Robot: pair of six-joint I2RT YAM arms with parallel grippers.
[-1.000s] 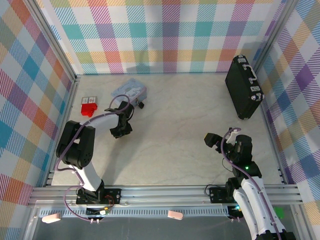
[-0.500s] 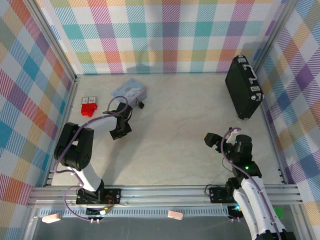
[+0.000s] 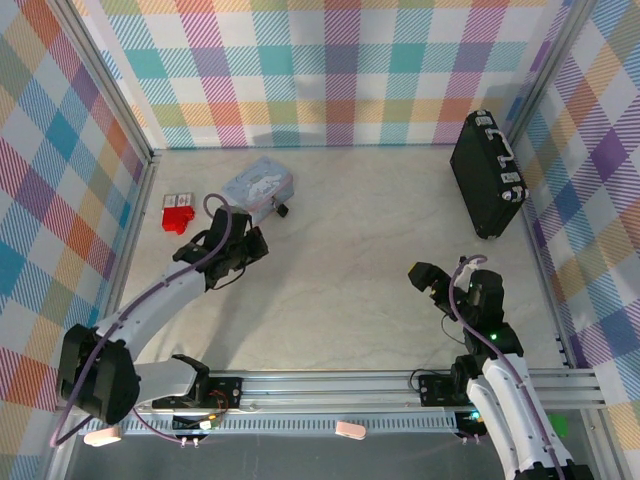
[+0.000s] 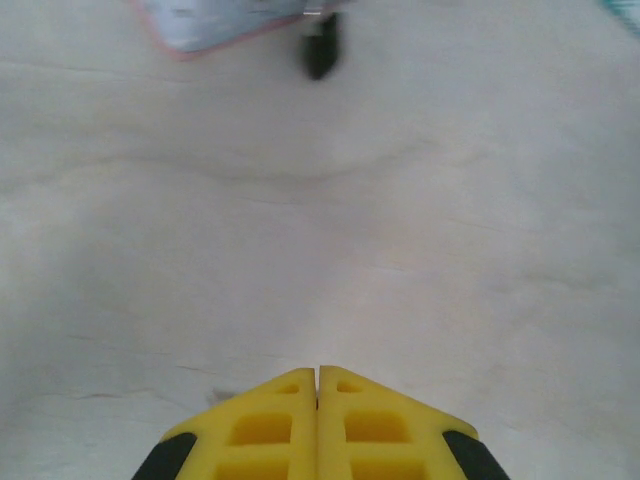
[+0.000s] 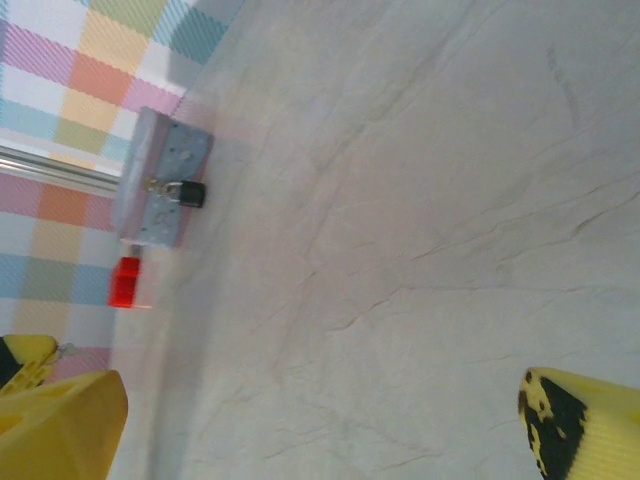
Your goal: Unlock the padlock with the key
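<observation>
My left gripper's closed fingers hold the key crooked, only its end showing (image 4: 220, 396) beside them, so I should bring my right gripper over to take the key (image 5: 67, 350).
The padlock (image 3: 283, 210) is a tiny black body with a silvery part, lying against the front of the pale blue-grey tin (image 3: 258, 187). In the left wrist view the padlock (image 4: 320, 52) is a dark blur far ahead, beside the tin (image 4: 215, 22). My left gripper (image 3: 255, 242) is a little short of the padlock, its yellow fingers (image 4: 285, 420) pressed together and nothing visible between them (image 4: 318, 375). The key is hidden from me. My right gripper (image 3: 448, 280) stands wide open (image 5: 322, 400) over bare table at the near right. From there the padlock (image 5: 186, 193) is small and far.
A small red block (image 3: 178, 215) lies left of the tin near the left wall. A large black briefcase (image 3: 487, 175) stands at the far right. Checked walls and metal rails (image 3: 330, 385) bound the pale table (image 3: 350, 290).
The left gripper has shut. The left arm has swung its elbow down and to the left, and its gripper has risen, so it now stretches well above the table towards the tin. The right arm is still.
</observation>
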